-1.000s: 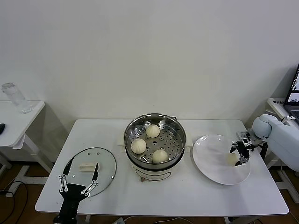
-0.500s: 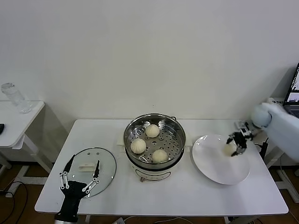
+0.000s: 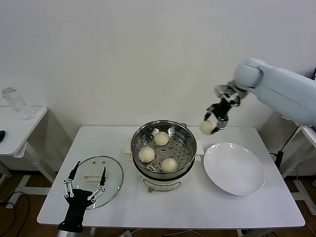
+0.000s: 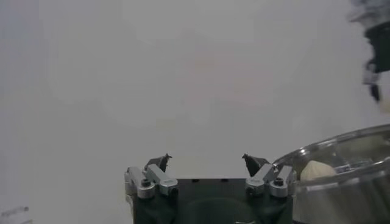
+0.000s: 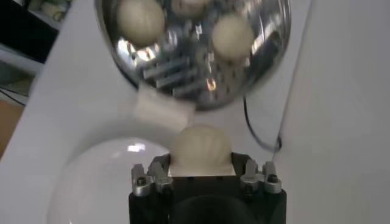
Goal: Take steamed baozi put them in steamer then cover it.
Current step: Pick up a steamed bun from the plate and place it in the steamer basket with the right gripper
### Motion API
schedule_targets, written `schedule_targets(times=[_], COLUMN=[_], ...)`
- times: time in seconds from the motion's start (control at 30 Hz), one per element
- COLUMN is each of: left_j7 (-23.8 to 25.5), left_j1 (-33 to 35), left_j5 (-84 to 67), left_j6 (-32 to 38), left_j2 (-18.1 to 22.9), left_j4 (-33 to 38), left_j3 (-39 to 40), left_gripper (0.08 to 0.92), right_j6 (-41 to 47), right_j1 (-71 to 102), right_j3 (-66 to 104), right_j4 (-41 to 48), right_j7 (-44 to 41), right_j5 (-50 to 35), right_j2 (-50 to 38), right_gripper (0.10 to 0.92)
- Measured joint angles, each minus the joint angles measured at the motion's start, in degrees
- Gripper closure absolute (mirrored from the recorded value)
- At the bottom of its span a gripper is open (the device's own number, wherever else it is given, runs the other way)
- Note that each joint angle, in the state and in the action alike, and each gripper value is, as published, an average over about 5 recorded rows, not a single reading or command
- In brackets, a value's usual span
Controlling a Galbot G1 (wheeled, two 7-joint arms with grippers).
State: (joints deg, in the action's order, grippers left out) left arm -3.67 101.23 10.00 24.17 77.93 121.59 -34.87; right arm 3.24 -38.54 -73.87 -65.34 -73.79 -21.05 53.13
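My right gripper should go on carrying the held baozi to the steamer's bottom nearest the white plate [image 3: 179, 147], which is free for it, until the baozi rests there, before it lets go.
The shiny steamer [image 3: 185, 137] stands mid-table on its white base, and three steamed baozi [image 3: 161, 138] lie in it. My right gripper [image 3: 212, 124] hangs in the air just right of the steamer's rim, shut on a fourth baozi [image 3: 207, 127]. The right wrist view shows that bun [image 5: 200, 145] clamped between the jaws of the right gripper [image 5: 200, 163], with the steamer [image 5: 177, 76] below and ahead. The glass cover [image 3: 114, 174] lies flat at the table's front left. My left gripper [image 3: 84, 190] stands open at the cover's near edge, and its wrist view shows the left gripper [image 4: 207, 163] with nothing in it.
An empty white plate [image 3: 234, 170] lies right of the steamer, below the raised right arm. A small side table with a glass jar [image 3: 16, 103] stands at the far left. The wall runs close behind the table.
My right gripper has lifted the baozi off the plate and carried it up and to the left, towards the steamer. The left gripper has barely shifted.
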Motion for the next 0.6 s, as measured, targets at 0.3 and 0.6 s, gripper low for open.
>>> schedule_targets(times=[0.3,0.6], left_j7=[-0.24,-0.33], left_j1=[-0.03,0.14], left_j5=[-0.18,-0.23], left_j6=[-0.11,-0.10], left_j2=[0.01,0.13], left_j4=[0.43,0.74], left_j3=[-0.52,-0.93], left_gripper=[0.177,0.177], right_j6=[3.19,4.73], right_j1=[-2.08,-0.16], right_j3=[-4.69,-7.53], right_j4=[-2.11,-1.59], right_j7=[2.83,4.33], right_j5=[-3.03,-2.15], right_j2=[6.98,11.72], right_gripper=[0.344,0.341])
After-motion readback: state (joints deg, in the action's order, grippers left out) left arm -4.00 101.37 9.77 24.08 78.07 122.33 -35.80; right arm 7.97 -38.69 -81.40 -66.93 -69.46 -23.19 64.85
